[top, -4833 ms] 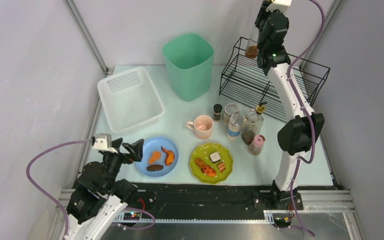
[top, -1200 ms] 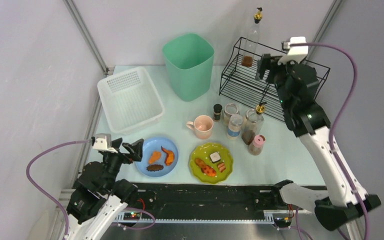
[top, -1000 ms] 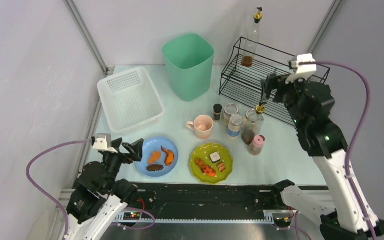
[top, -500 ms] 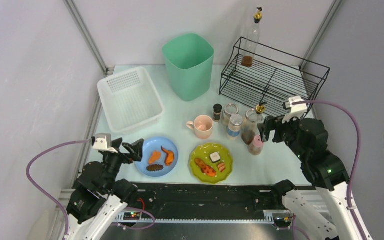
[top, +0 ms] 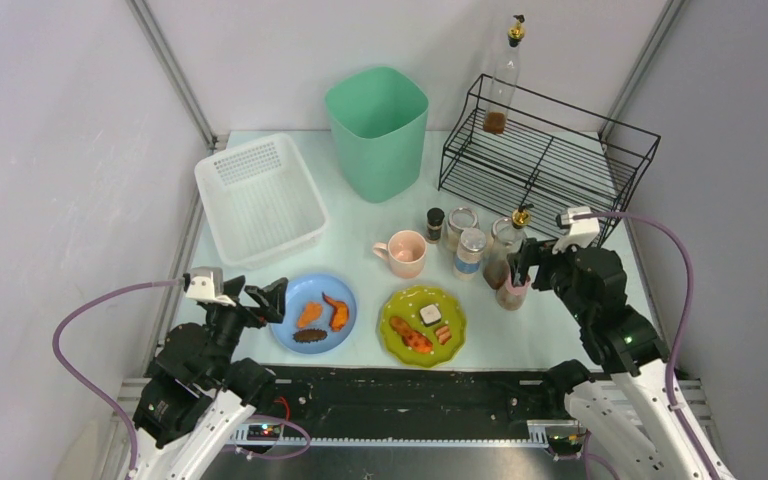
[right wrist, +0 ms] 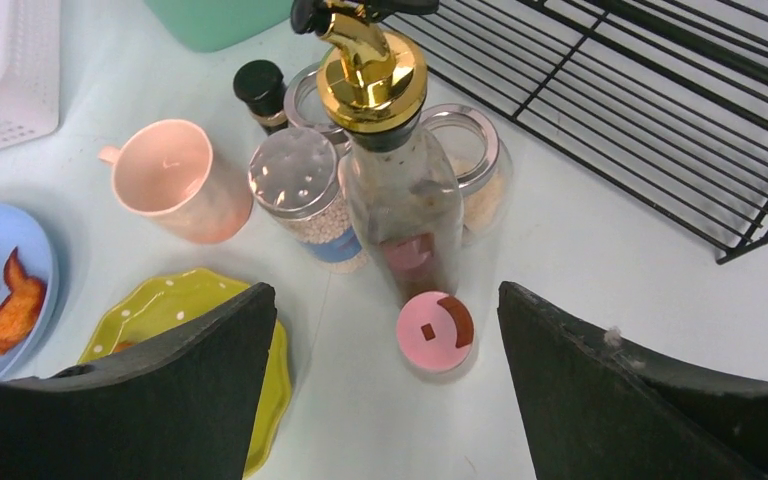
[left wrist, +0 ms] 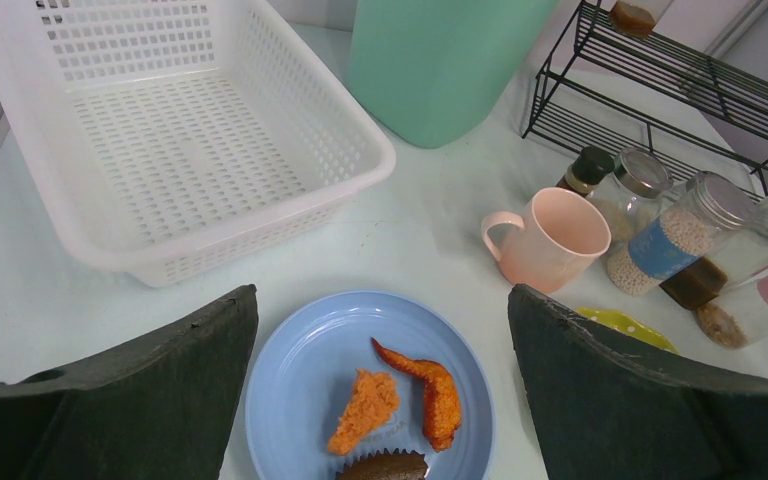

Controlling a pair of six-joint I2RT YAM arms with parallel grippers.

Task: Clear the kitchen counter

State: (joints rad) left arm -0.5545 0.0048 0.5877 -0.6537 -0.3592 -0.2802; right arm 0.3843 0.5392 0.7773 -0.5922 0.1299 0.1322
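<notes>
The gold-capped bottle's neck (right wrist: 390, 141) stands higher than the jars and is in line with the open fingers of my right gripper. I should keep moving closer until the fingers close under the gold cap (right wrist: 372, 86).
The kitchen counter (top: 355, 235) holds a pink mug (top: 403, 252), a blue plate (top: 313, 312) with fried food, a yellow-green plate (top: 423, 322) with food, several jars, a gold-capped bottle (top: 505, 250) and a pink-lidded shaker (top: 513, 288). My right gripper (top: 520, 268) is open and empty, low over the shaker (right wrist: 435, 333), which lies between its fingers, just in front of the gold-capped bottle (right wrist: 390, 180). My left gripper (top: 270, 298) is open and empty, hovering at the blue plate's (left wrist: 370, 390) near left edge. A tall bottle (top: 501, 85) stands on top of the black wire rack (top: 550, 165).
A white perforated basket (top: 260, 198) sits at the back left. A mint bin (top: 377, 128) stands at the back centre. A dark-capped spice jar (top: 435, 222), a metal-lidded jar (top: 460, 225) and a blue-labelled jar (top: 469, 250) crowd beside the mug.
My right arm has come down from the rack, leaving the tall bottle standing on its top, and now hangs open over the pink-lidded shaker. The left arm has not moved.
</notes>
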